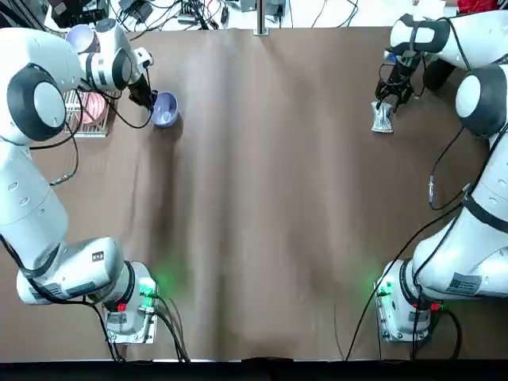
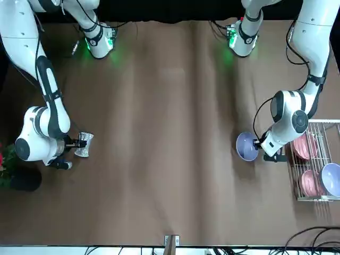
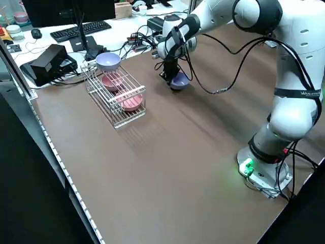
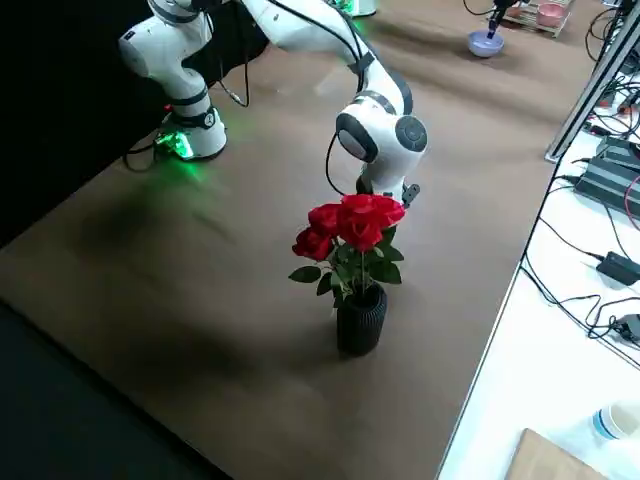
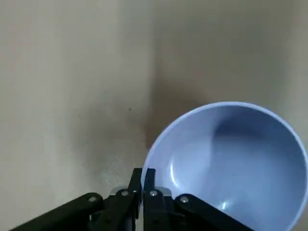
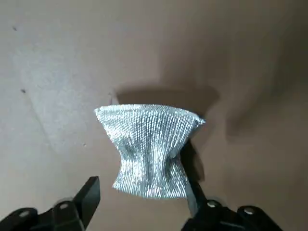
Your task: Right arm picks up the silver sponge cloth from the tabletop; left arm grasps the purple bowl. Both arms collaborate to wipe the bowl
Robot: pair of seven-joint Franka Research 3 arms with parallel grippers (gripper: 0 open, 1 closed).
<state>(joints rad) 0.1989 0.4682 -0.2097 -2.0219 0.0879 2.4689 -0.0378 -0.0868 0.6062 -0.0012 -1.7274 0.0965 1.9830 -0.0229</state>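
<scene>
My fingers are about to pinch and lift the silver sponge cloth, which has a creased, narrow waist [image 6: 151, 161], so its flared far end [image 6: 149, 119] will stay fanned out.
The purple bowl [image 1: 165, 109] is at the table's far left, beside the wire rack. My left gripper [image 1: 148, 97] is shut on its rim; in the left wrist view the fingers [image 5: 150, 185] pinch the edge of the bowl [image 5: 231, 163], whose pale inside shows. The silver sponge cloth [image 1: 382, 118] lies at the far right of the table. My right gripper [image 6: 142, 190] is open, and its fingers [image 6: 92, 188] straddle the near end of the cloth [image 6: 149, 149], with a small gap on one side. From the front, the bowl [image 2: 246, 146] and the cloth [image 2: 84, 143] are far apart.
A wire rack [image 1: 86, 111] with pink dishes and a pale bowl stands just left of the purple bowl. A dark vase of red roses [image 4: 352, 250] stands close beside the right arm's wrist. Cables lie along the far edge. Brown tabletop [image 1: 270, 198] stretches between the arms.
</scene>
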